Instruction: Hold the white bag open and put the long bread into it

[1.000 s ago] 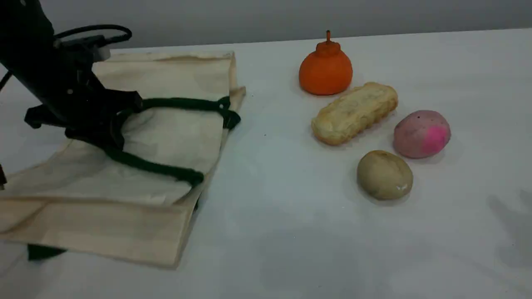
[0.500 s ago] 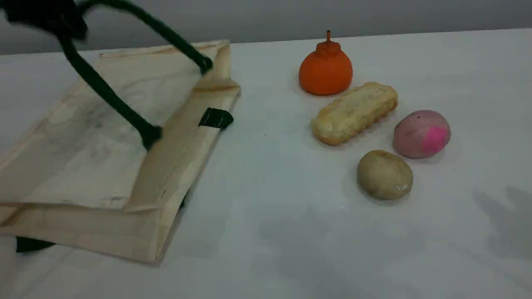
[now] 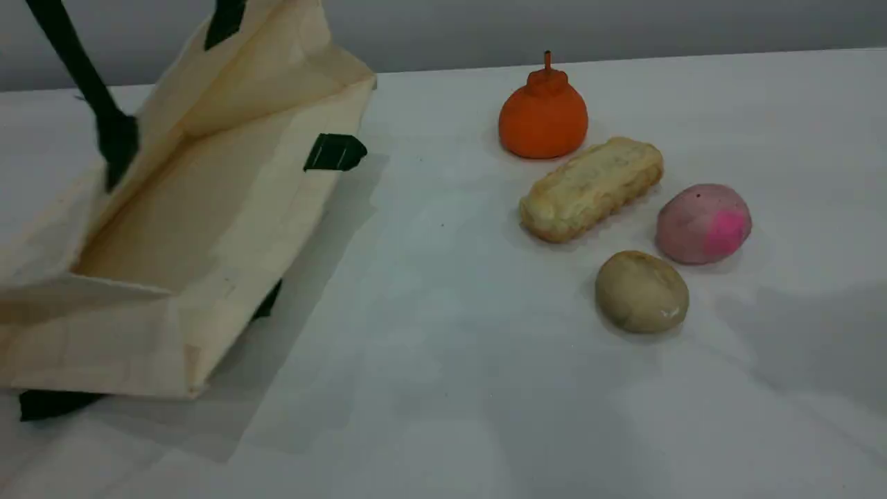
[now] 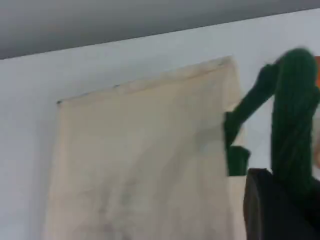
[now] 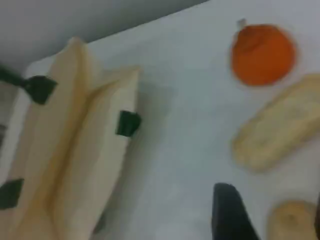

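The long bread (image 3: pixel 591 188) shows a browned, bumpy edge (image 3: pixel 619 204) under its flat top, so I should expect its hidden bottom side to be ridged when I lift it.
The white bag (image 3: pixel 208 208) lies at the table's left with its mouth pulled open toward the foods. Its upper side is raised by a dark green handle (image 3: pixel 90 90) that runs up out of the scene view. In the left wrist view my left gripper (image 4: pixel 280 200) is shut on that handle (image 4: pixel 292 125), above the bag (image 4: pixel 140 160). The long bread (image 3: pixel 590 187) lies on the table at the right, apart from the bag. My right gripper (image 5: pixel 272 220) hangs open and empty above the table, just short of the long bread (image 5: pixel 277 130). Neither arm shows in the scene view.
An orange fruit (image 3: pixel 543 118) stands just behind the bread. A pink bun (image 3: pixel 703 223) lies to its right and an olive bun (image 3: pixel 641 291) in front. The bag's second handle pokes out from under the bag (image 3: pixel 48 405). An arm's shadow falls at the right edge.
My left gripper has risen out of the scene view with the green handle, lifting the bag's upper side so the flat bag now gapes open. The shadow at the right has grown.
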You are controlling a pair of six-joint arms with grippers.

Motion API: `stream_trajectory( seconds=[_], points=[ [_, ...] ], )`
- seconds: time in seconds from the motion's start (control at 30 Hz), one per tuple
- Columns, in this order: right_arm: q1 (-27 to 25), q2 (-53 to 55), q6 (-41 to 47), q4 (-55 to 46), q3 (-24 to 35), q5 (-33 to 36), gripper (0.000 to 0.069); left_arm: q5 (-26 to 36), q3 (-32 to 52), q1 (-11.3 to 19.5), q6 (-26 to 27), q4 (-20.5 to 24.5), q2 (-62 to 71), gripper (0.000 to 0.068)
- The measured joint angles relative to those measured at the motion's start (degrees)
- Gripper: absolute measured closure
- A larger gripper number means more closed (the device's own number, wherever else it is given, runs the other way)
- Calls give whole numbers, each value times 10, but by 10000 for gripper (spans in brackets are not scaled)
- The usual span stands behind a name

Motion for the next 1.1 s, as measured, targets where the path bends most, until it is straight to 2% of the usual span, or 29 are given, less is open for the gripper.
stream_trajectory(
  seconds=[0.13,0.23,0.37,0.63,0.77,0.93,1.1],
  points=[
    [39,26,-34,78,0,-9,362,41,-38,-19,55,-58,2,586],
    [58,43,-62,129,0,-10,362,62,-63,-41,68,-64,2,587],
    [62,65,-83,150,0,-10,362,84,-76,-62,74,-31,2,587],
    [62,106,-66,150,0,8,362,81,-77,-62,49,52,2,587],
    [62,129,-49,148,-3,21,362,80,-77,-62,13,96,2,587],
    [62,169,-24,147,-39,23,362,78,-83,-62,5,97,-18,587],
    [84,226,13,149,-90,11,362,86,-100,-62,5,75,-33,587]
  ],
)
